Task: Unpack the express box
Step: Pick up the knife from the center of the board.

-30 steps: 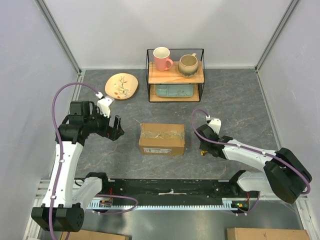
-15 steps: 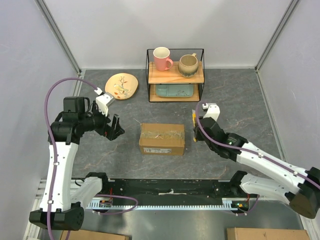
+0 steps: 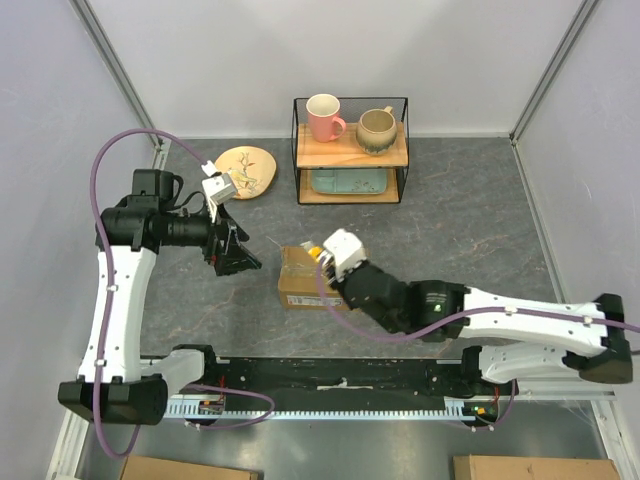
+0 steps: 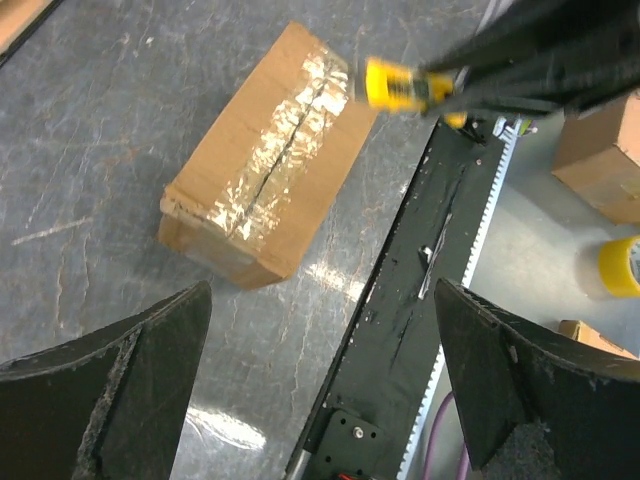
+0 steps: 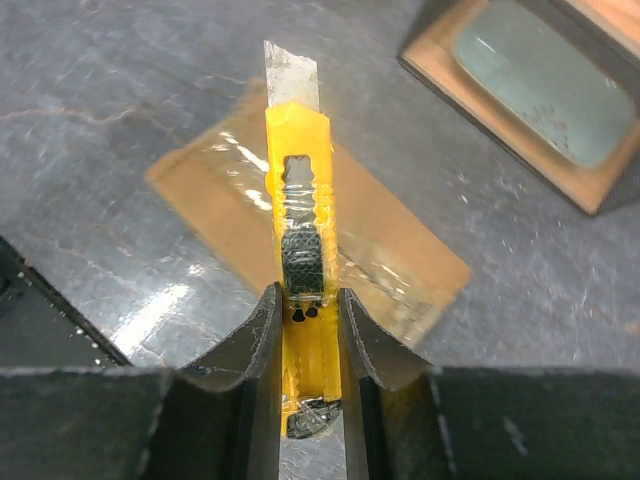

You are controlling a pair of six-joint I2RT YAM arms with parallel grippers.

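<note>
I should go on moving my open left gripper toward the handle's free part (image 3: 313,250) and close there, as the yellow knife's front handle (image 5: 299,180) sticks out of my right gripper.
The express box (image 3: 297,281), brown cardboard with shiny clear tape along its top seam, lies mid-table; the left wrist view also shows the box (image 4: 265,165). My right gripper (image 3: 328,264) hangs over its right half, shut on a yellow utility knife (image 5: 298,170). The knife's blade is out and points across the taped box top (image 5: 405,250). The fingers (image 5: 262,330) clamp the handle. My left gripper (image 3: 235,258) hovers left of the box, wide open and holding nothing, with the knife (image 4: 400,85) in its view.
A wire rack (image 3: 350,150) at the back holds a pink mug (image 3: 324,117), a tan mug (image 3: 377,130) and a green tray (image 3: 347,181). A decorated plate (image 3: 244,171) lies left of it. The black rail (image 4: 420,260) runs along the near edge, with cardboard boxes (image 4: 600,150) and a yellow tape roll (image 4: 620,266) beyond it.
My right arm has swung left from the box's right side to over the box, carrying the knife. My left gripper has shifted slightly toward the box and stays open.
</note>
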